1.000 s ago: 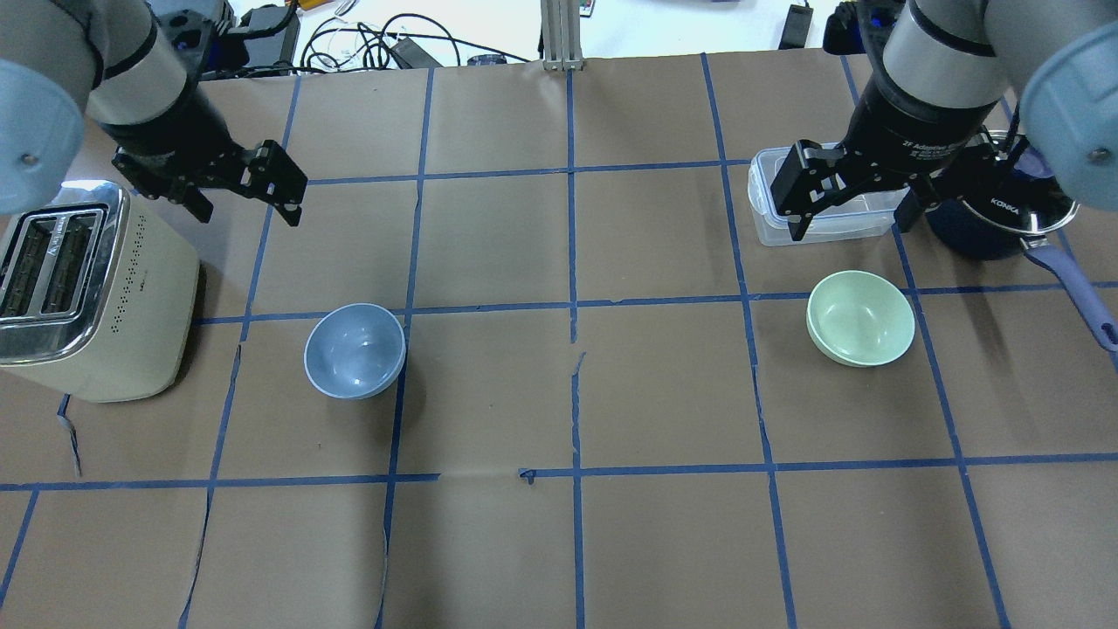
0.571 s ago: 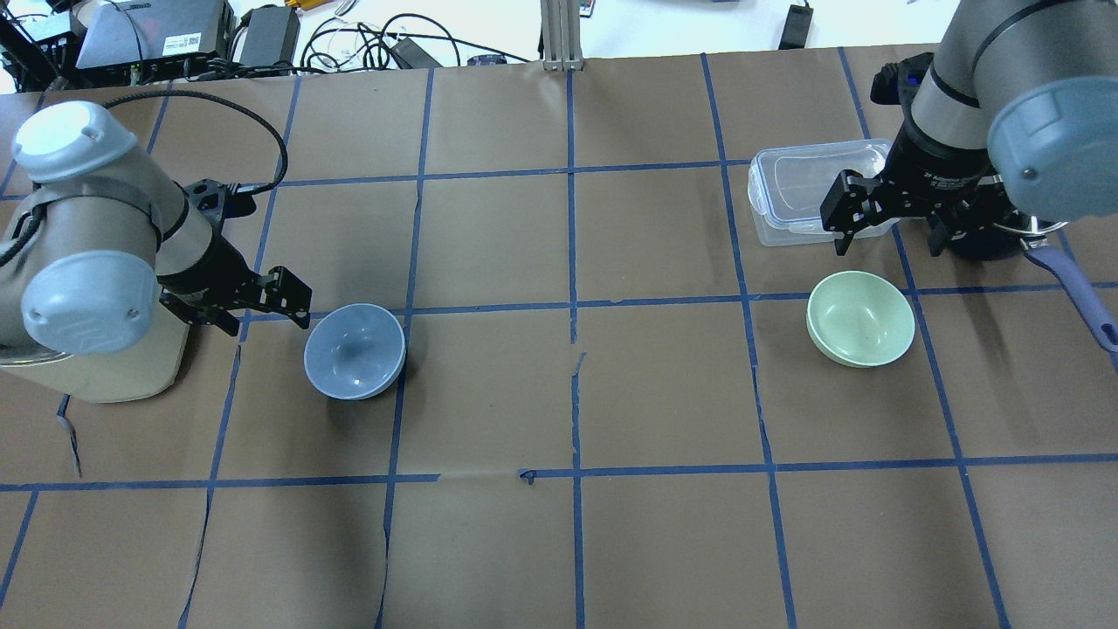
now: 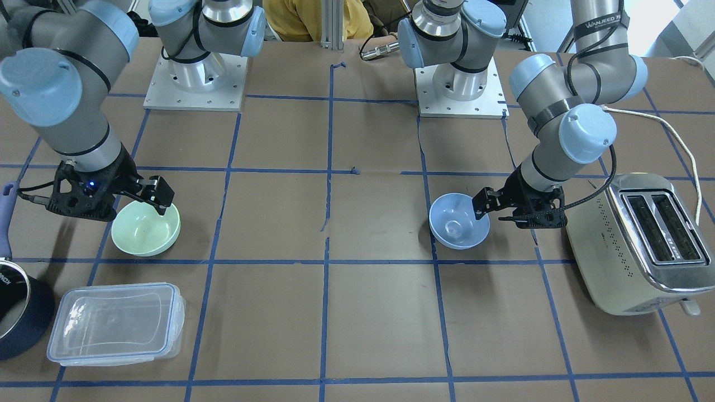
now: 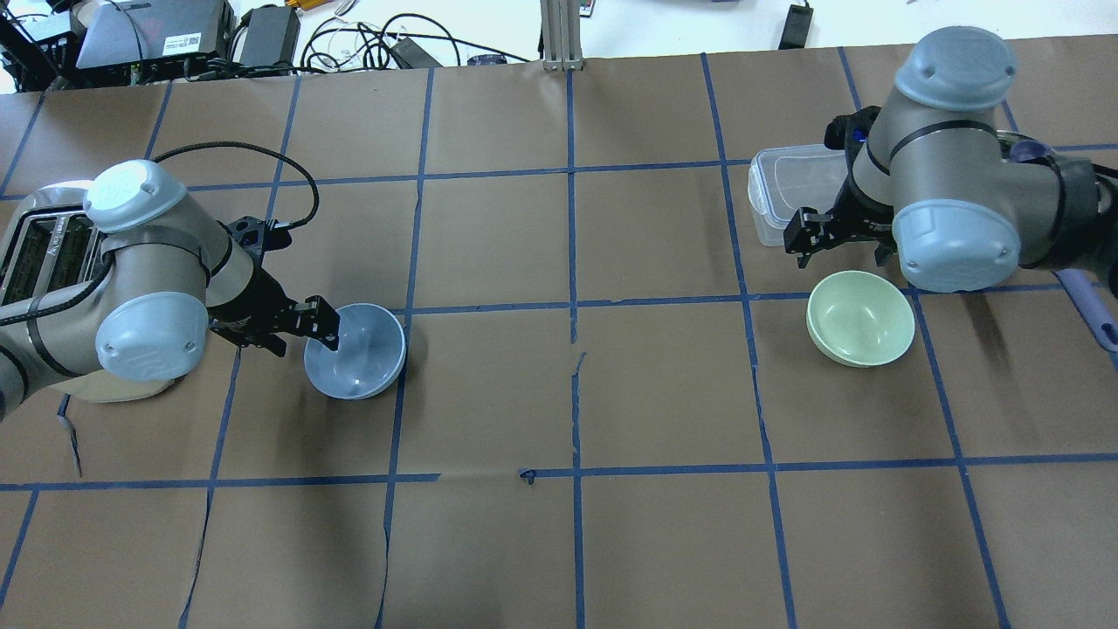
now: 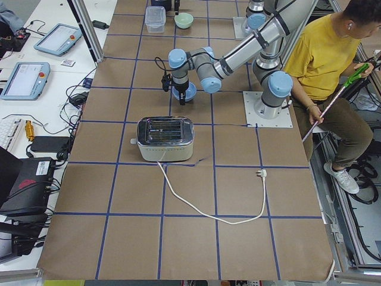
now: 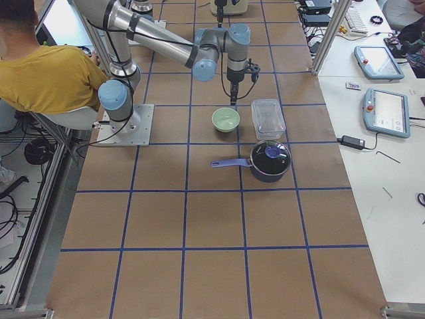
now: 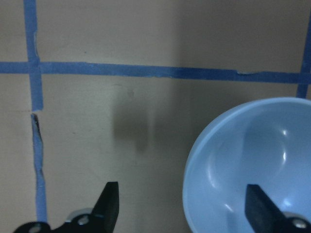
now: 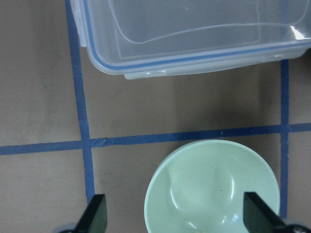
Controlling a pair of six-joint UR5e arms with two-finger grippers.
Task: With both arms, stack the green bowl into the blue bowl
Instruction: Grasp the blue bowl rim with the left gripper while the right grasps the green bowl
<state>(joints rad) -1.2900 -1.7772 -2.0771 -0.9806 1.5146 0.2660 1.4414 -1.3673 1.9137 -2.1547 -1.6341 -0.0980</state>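
The robot's left gripper should first move the blue bowl (image 3: 458, 226) to the middle (image 3: 325, 221), because it stands far from the green bowl, and then the right gripper should bring the green bowl.
The blue bowl (image 4: 355, 351) stands upright on the left half of the table, on the right in the front view (image 3: 459, 228). My left gripper (image 4: 301, 335) is open and low at the bowl's left rim. In the left wrist view (image 7: 182, 190) one finger is over the bowl (image 7: 252, 165) and the other is outside it. The green bowl (image 4: 860, 318) stands upright on the right half (image 3: 146, 228). My right gripper (image 4: 840, 253) is open and empty at the bowl's left rim. In the right wrist view (image 8: 175, 208) its jaws straddle the bowl's left rim, one finger over the bowl (image 8: 214, 187) and the other outside it.
A cream toaster (image 4: 35, 236) stands left of the blue bowl, under my left arm. A clear container (image 4: 786, 196) lies just behind the green bowl, and a dark navy pot (image 3: 17, 312) with a long handle stands beside it. A person in yellow (image 5: 324, 53) sits behind the robot.
Both arms have come down and in toward their bowls. The left gripper moved from by the toaster to the blue bowl's rim, the right from over the container to the green bowl. The bowls have not moved.
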